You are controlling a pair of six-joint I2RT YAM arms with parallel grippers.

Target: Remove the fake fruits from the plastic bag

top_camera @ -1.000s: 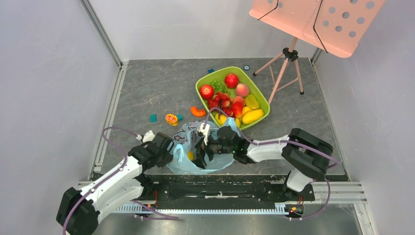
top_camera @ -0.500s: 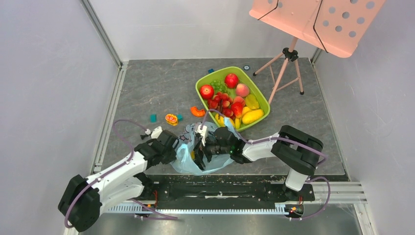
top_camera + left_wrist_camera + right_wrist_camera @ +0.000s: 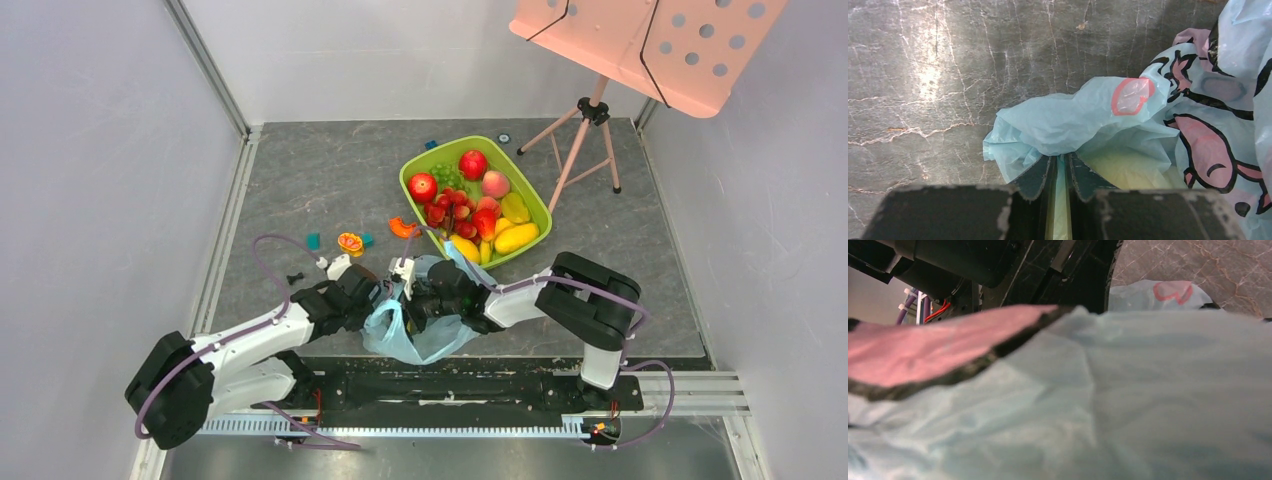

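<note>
The plastic bag's film (image 3: 1073, 395) is over my right gripper's wrist, so next I move my right gripper back out of the film and put its fingers on both sides of the yellow fruit (image 3: 1123, 172) before I lift it.
The light-blue plastic bag (image 3: 425, 340) with pink cartoon prints lies bunched at the table's near edge. My left gripper (image 3: 378, 298) is shut on a fold of its left edge; in the left wrist view the plastic bag (image 3: 1088, 115) runs between the closed jaws of the gripper (image 3: 1060, 157), and a yellow tint shows through the film. My right gripper (image 3: 418, 305) is pushed into the bag from the right, jaws spread wide. Bag film (image 3: 1123, 390) fills the right wrist view and hides its fingers. Fake fruits (image 3: 470, 205), red and yellow, lie in the green tray (image 3: 404, 175).
An orange slice (image 3: 350, 243) and an orange piece (image 3: 403, 227) lie loose beyond the bag, with small teal blocks (image 3: 313, 241) beside them. A pink music stand on a tripod (image 3: 585, 130) rises at the back right. Walls close in on both sides.
My left gripper has moved forward and right with the bag edge in it. The bag has bunched up and narrowed. The right arm has pushed further left into the bag.
</note>
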